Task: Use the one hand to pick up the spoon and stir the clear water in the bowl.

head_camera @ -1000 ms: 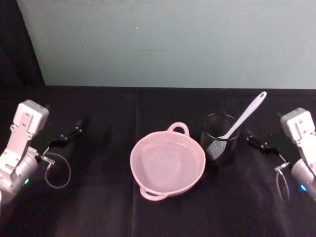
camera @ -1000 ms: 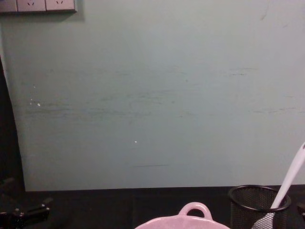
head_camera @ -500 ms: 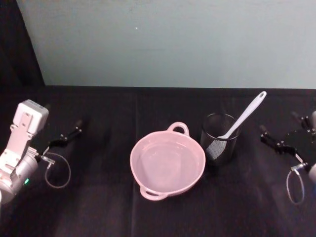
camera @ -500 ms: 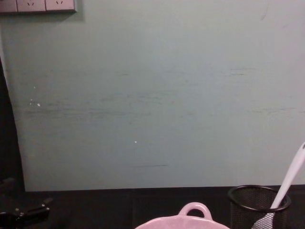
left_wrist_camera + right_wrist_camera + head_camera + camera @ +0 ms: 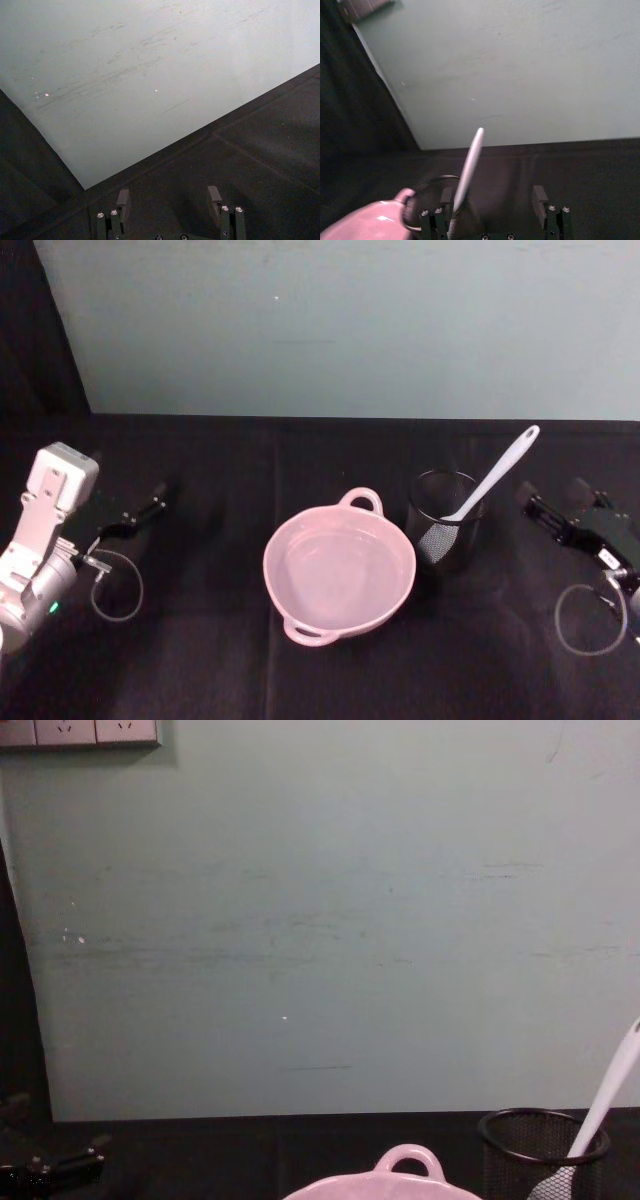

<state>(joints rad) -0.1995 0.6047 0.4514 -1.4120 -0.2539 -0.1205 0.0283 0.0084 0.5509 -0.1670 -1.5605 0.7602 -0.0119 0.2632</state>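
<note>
The black mesh cup's wide rim (image 5: pixel 530 1132) leaves space around the white spoon (image 5: pixel 600 1105). The spoon will slide out when I lift, and the cup will stay standing.
The pale pink bowl (image 5: pixel 290 595) holds clear water at the table's middle; its rim and loop handle show low in the chest view (image 5: pixel 345 1188). Just right of it the white spoon (image 5: pixel 497 473) stands head-down in a black mesh cup (image 5: pixel 444 525), its handle leaning up and to the right. My right gripper (image 5: pixel 553 498) hovers open a short way right of the cup, fingers pointing toward it. In the right wrist view the open gripper (image 5: pixel 492 196) faces the spoon (image 5: pixel 470 162), the cup (image 5: pixel 431 189) and the bowl (image 5: pixel 370 225). My left gripper (image 5: pixel 140 508) rests open at the far left.
A pale green wall (image 5: pixel 350 330) rises behind the black tabletop. Cable loops hang by both wrists (image 5: pixel 118 585) (image 5: pixel 590 620). The left wrist view has the open left gripper (image 5: pixel 169 200) over bare black cloth. Wall sockets (image 5: pixel 80 730) sit high on the left.
My right arm has swung outward and turned, so the black gripper now lies flat, a little farther from the cup, pointing toward it. The left arm, bowl and spoon have not moved.
</note>
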